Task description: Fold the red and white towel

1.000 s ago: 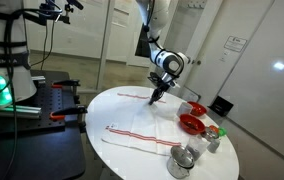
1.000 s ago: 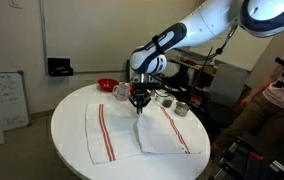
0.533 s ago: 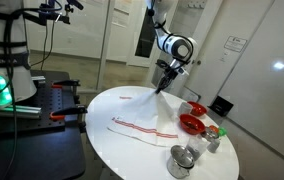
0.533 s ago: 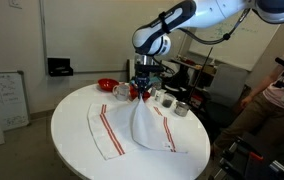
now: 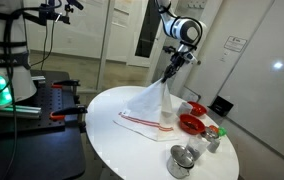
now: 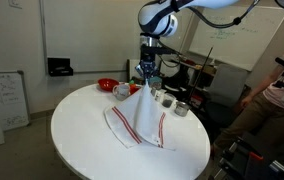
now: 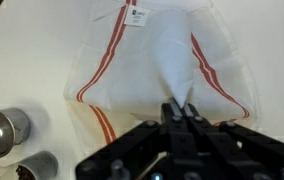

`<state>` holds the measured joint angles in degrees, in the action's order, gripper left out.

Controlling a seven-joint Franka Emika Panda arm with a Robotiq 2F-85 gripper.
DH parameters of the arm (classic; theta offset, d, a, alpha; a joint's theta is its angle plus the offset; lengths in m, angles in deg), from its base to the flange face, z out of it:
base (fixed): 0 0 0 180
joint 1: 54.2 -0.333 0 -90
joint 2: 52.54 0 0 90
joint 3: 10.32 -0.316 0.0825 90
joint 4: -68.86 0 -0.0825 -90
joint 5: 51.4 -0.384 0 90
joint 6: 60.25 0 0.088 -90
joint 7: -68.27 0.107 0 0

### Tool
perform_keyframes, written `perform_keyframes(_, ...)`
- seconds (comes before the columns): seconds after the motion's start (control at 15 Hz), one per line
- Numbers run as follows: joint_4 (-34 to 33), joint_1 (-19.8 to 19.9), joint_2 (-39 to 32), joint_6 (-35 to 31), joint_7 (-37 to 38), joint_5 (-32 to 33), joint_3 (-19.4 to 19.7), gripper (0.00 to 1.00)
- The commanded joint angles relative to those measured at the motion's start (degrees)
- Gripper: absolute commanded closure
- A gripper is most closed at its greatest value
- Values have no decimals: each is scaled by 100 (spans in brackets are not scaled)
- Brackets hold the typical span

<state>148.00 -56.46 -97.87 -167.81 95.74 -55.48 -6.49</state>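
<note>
I should bring the towel's peak (image 5: 163, 89), which my gripper is holding high next to the red bowls, back over the spread striped part (image 5: 140, 122) and lower it there.
The red and white towel (image 5: 148, 106) is a thin white cloth with narrow red stripes. It hangs in a cone from my gripper (image 5: 172, 75), its lower part still resting on the round white table (image 5: 122, 150). In the other exterior view the towel (image 6: 139, 112) hangs below the gripper (image 6: 147, 82). In the wrist view the gripper (image 7: 177, 110) is shut on a pinched peak of the towel (image 7: 157, 55), which spreads out below with its red stripes showing.
Two glossy red bowls (image 5: 191, 123) and a mug sit at the table's side near the towel. Metal cups (image 5: 182, 160) stand near the front edge and show in the wrist view (image 7: 2, 132). More cups (image 6: 181, 108) are beside the towel.
The gripper has risen well above the table with the towel pinched in it. The towel went from lying flat to hanging in a cone, its edges drawn inward.
</note>
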Motion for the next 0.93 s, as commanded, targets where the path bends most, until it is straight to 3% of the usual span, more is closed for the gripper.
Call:
perform_keyframes(0.0, -66, -99, 378, 473, -183, 276, 130, 100)
perform_keyframes(0.27, -223, -55, 655, 790, -434, 462, 71, 100)
perform_keyframes(0.33, -134, -59, 528, 539, -204, 373, 83, 99)
perform_keyframes(0.6, -164, -51, 648, 653, -318, 406, 74, 100)
perform_keyframes(0.87, -359, -99, 333, 605, 958, 251, 290, 100)
